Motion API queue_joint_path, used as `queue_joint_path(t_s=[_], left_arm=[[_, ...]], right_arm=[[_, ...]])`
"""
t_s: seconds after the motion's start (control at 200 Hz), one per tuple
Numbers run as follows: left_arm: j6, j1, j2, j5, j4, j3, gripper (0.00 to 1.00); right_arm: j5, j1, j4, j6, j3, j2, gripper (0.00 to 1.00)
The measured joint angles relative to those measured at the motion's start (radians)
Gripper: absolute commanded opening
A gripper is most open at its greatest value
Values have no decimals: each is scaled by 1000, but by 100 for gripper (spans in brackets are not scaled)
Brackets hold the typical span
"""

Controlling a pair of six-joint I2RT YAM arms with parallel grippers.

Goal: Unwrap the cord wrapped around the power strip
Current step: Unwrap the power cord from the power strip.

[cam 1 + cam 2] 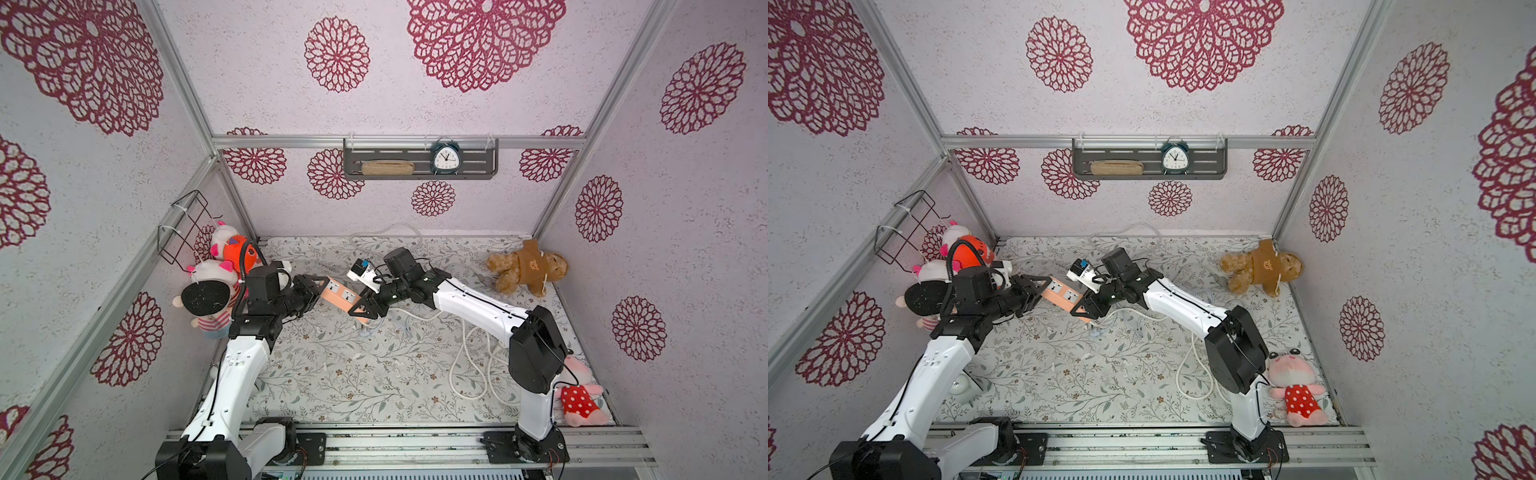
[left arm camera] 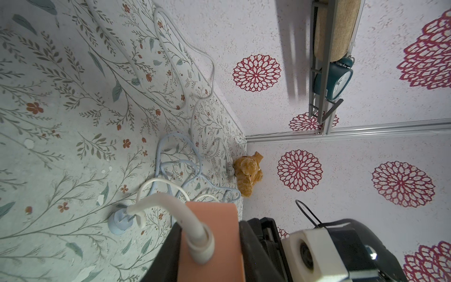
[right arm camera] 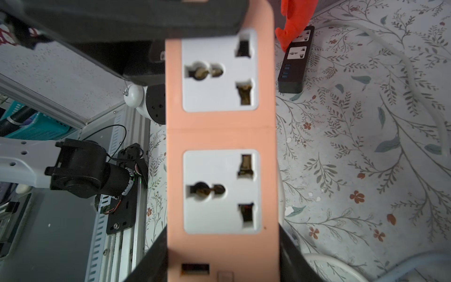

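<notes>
My two grippers are holding the power strip while its white cord doubles back under it. My left gripper should therefore open and grab the cord close to the power strip.
The salmon-orange power strip hangs tilted above the floral table, held at both ends. My left gripper is shut on its left end. My right gripper is shut on the end nearer the middle of the table. In the left wrist view the strip sits between the left gripper's black jaws, and the white cord leaves its end face. In the right wrist view the right gripper presses both sides of the strip, whose socket face shows no wrap. The cord lies in loose loops on the table.
A brown teddy bear lies at the back right and a pink plush in a red dotted dress at the front right. Plush toys pile at the left wall. A black power strip and a pale blue plug lie on the table.
</notes>
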Motion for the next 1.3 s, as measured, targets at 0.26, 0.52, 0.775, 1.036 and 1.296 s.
queue_joint_path(t_s=[0.26,0.52,0.775,1.036,1.296], left_arm=[[180,0,-46,-38,-162,98,89],[291,6,-177,-112,-186,98,58],[190,8,7,-102,53,-33,35],[237,2,-3,-56,120,-81,57],[268,-115,-5,74,234,-166,88]], right_arm=[[46,-19,-60,51,36,-2,19],[-12,-54,-130,82,40,-25,18],[-79,-57,-231,47,40,-115,12],[-79,-106,-187,128,39,-188,7],[-60,-140,-121,223,39,-190,7]])
